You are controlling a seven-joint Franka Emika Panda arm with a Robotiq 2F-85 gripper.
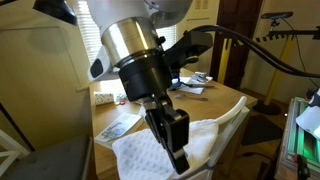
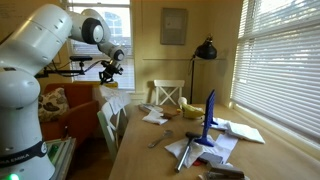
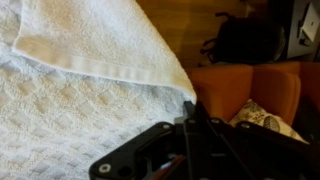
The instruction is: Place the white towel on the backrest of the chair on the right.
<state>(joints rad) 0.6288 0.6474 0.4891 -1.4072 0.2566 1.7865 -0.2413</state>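
The white towel [image 1: 143, 154] is crumpled across the chair and spills toward the table, so the robot's gripper should lift it clear by its corner and then hang it over the backrest [image 1: 236, 116].
The white towel [image 1: 140, 155] lies crumpled over the top of the white chair [image 1: 238, 108] beside the table. In an exterior view the towel [image 2: 112, 98] hangs on the chair's backrest [image 2: 106, 125], right under my gripper [image 2: 113, 76]. In the wrist view the towel [image 3: 80, 100] fills the left side, and its hemmed edge ends at my fingertips [image 3: 190, 108]. The fingers are pressed together and seem to pinch that edge. The black fingers [image 1: 180, 158] point down into the cloth.
The wooden table [image 2: 150, 160] holds papers, a blue grid rack [image 2: 208, 120] and a printed book [image 1: 118, 125]. A black lamp [image 2: 205, 50] and another white chair [image 2: 168, 95] stand at its far end. An orange sofa [image 3: 240, 80] is behind the chair.
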